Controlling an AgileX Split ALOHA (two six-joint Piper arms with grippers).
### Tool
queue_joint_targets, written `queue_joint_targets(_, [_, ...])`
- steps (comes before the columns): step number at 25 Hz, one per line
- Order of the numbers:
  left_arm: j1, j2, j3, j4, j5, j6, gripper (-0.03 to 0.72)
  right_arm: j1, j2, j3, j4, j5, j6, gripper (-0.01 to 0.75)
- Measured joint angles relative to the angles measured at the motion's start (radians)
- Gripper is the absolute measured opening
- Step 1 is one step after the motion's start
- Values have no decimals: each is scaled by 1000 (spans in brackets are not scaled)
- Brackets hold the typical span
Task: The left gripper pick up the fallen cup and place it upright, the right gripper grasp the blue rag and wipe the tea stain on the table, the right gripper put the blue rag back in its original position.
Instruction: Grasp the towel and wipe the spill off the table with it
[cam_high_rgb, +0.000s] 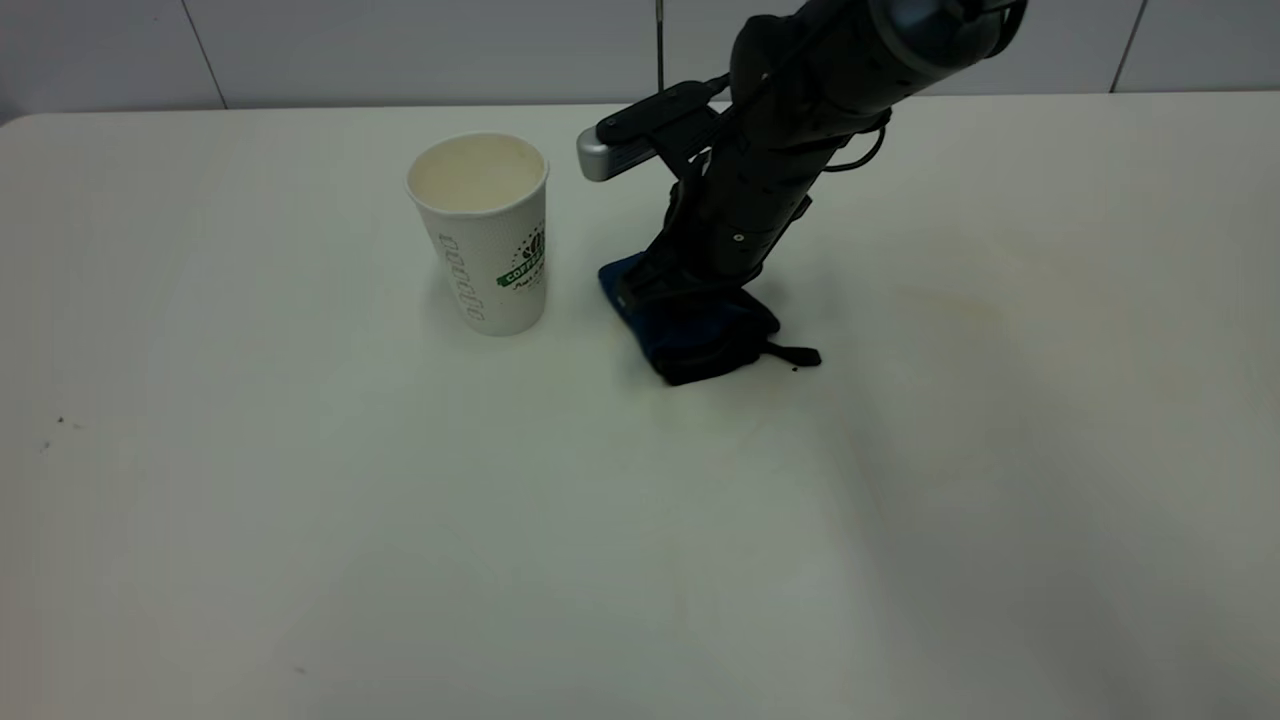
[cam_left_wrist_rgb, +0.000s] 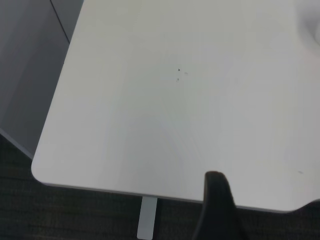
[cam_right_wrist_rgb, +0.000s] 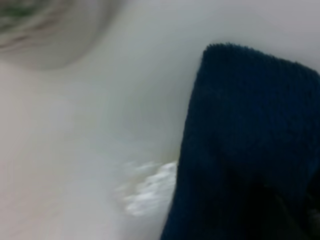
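Note:
The blue rag is near the upright cup, so next my right gripper turns around and wipes away from the cup, over the faint yellowish smear (cam_high_rgb: 960, 307).
The cup (cam_high_rgb: 482, 232) stands upright on the table (cam_high_rgb: 300, 500), left of centre, its mouth open upward. My right gripper (cam_high_rgb: 668, 298) reaches down from the back right and is shut on the blue rag (cam_high_rgb: 700, 335), pressing it onto the table just right of the cup. The rag's black loop strap (cam_high_rgb: 795, 354) trails to the right. In the right wrist view the rag (cam_right_wrist_rgb: 250, 140) fills the side, and a wet, slightly yellowish patch of the tea stain (cam_right_wrist_rgb: 147, 192) glints at its edge. My left gripper (cam_left_wrist_rgb: 250, 210) is outside the exterior view; one dark finger (cam_left_wrist_rgb: 217, 210) shows over the table's corner edge.
A grey tiled wall (cam_high_rgb: 400, 50) runs behind the table. A faint yellowish smear (cam_high_rgb: 960, 305) lies on the table right of the rag. Tiny dark specks (cam_high_rgb: 60, 422) sit near the left edge. The left wrist view shows a rounded table corner (cam_left_wrist_rgb: 37, 170) above dark floor.

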Motion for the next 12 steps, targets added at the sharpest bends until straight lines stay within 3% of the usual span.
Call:
queue_joint_targets(7, [0,0,0,1,0,0,543,30,-3,-14,129,226,-256,74])
queue_joint_targets(12, [0,0,0,1,0,0,543,-45,-11,-18,30,286,-187,73])
